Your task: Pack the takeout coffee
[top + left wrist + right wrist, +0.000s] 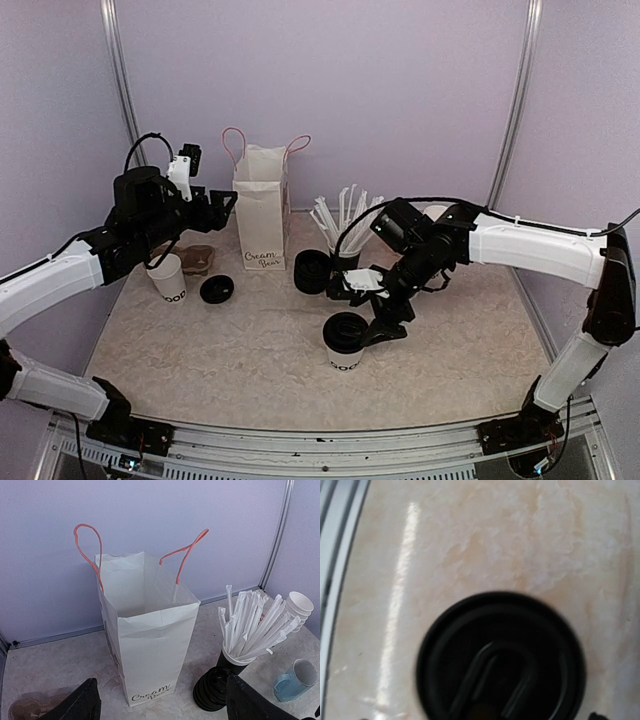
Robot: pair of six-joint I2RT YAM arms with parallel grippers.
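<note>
The lidded cup (345,348) is taking up the middle front, so my right gripper should carry it over to the clear spot (485,308) by the side before I work on the open cup.
A white takeout coffee cup (346,350) printed "GOOD", with a black lid (500,657), stands at the table's middle front. My right gripper (385,322) hovers just above it and to its right, looking straight down on the lid. Its fingers are spread past the edges of the wrist view and hold nothing. A second "GOOD" cup (169,280) stands at the left, partly behind my left arm, with a loose black lid (216,290) beside it. My left gripper (165,711) is open and empty, facing the white "Cream Bear" paper bag (150,645), which stands open.
A stack of black lids (214,690) and a black cup of wrapped straws (250,625) stand right of the bag. To their right are plain white cups (299,605) and a light-blue mug (295,680). A brown cardboard piece (198,259) lies near the left cup.
</note>
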